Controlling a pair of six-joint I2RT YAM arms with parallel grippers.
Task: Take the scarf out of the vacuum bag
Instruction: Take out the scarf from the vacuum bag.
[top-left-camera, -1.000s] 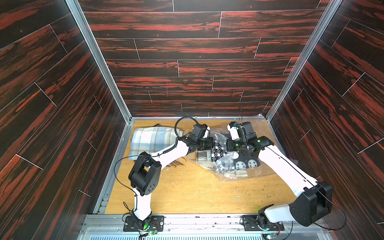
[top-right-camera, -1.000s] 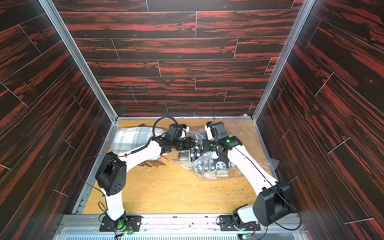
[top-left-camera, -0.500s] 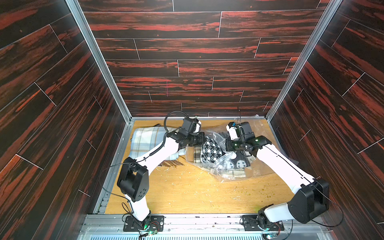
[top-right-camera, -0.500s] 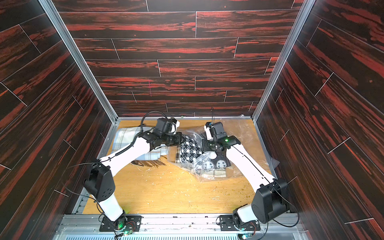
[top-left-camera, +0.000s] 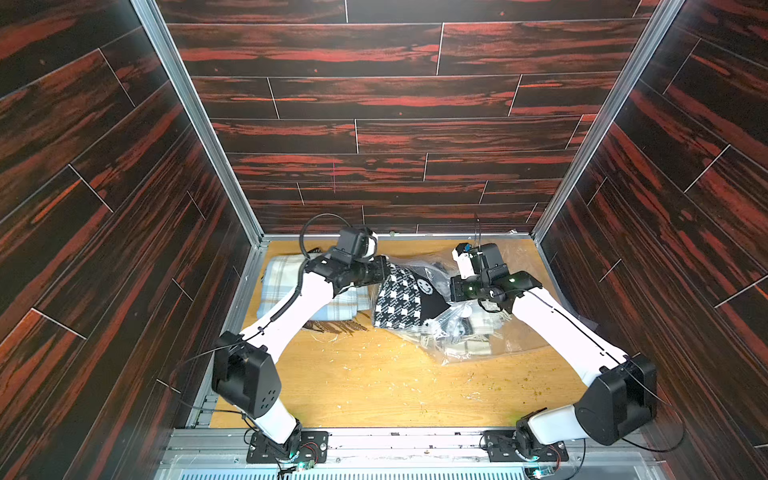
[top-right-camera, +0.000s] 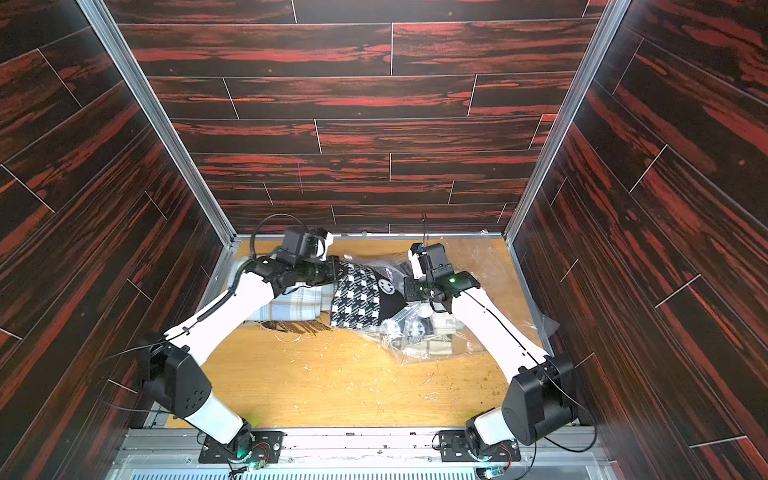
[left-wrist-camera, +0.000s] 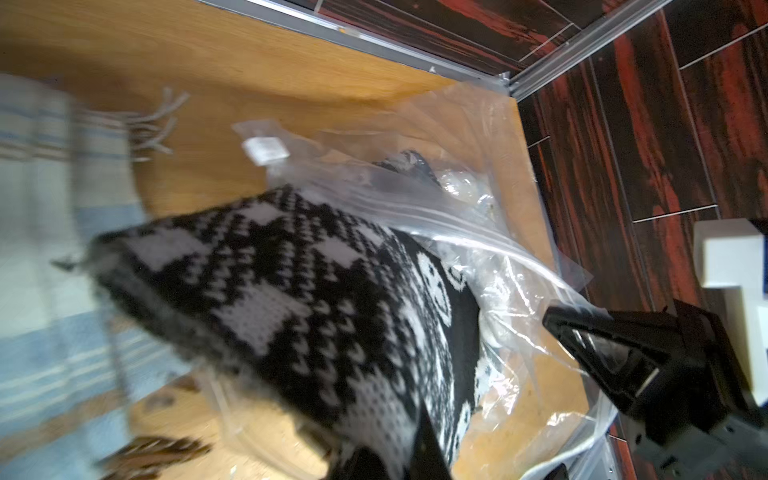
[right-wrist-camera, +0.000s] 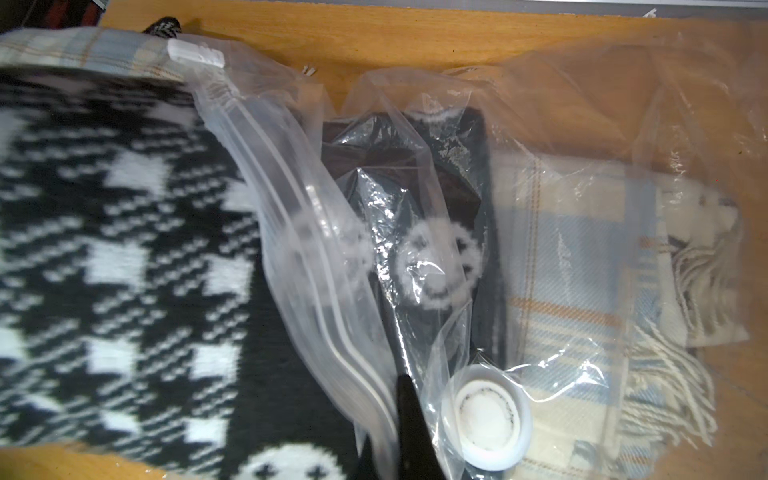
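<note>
The houndstooth scarf is half out and my right gripper is holding the bag's edge (right-wrist-camera: 324, 256). My left gripper keeps pulling until the scarf lies over the light-blue cloth (top-left-camera: 280, 281).
A black-and-white houndstooth scarf (top-left-camera: 401, 297) (top-right-camera: 359, 297) (right-wrist-camera: 124, 257) with smiley faces hangs half out of the mouth of the clear vacuum bag (top-left-camera: 513, 332) (top-right-camera: 471, 345) (right-wrist-camera: 316, 249). My left gripper (top-left-camera: 384, 270) (top-right-camera: 338, 268) (left-wrist-camera: 399, 453) is shut on the scarf (left-wrist-camera: 291, 282) at its left end, above the table. My right gripper (top-left-camera: 451, 291) (top-right-camera: 405, 291) (right-wrist-camera: 386, 424) is shut on the bag's zip-seal edge, beside the round white valve (right-wrist-camera: 486, 417). The scarf's far end still lies inside the bag.
A pale plaid fringed scarf (right-wrist-camera: 582, 291) lies inside the bag under the valve. A folded light-blue plaid cloth (top-left-camera: 286, 286) with brown fringe (top-left-camera: 332, 326) sits at the left by the wall. Dark wood walls enclose the table (top-left-camera: 374, 386), which is littered with small scraps.
My left gripper has pulled leftward and back with the scarf, drawing more of it out of the bag. My right gripper has held the bag's edge almost in place.
</note>
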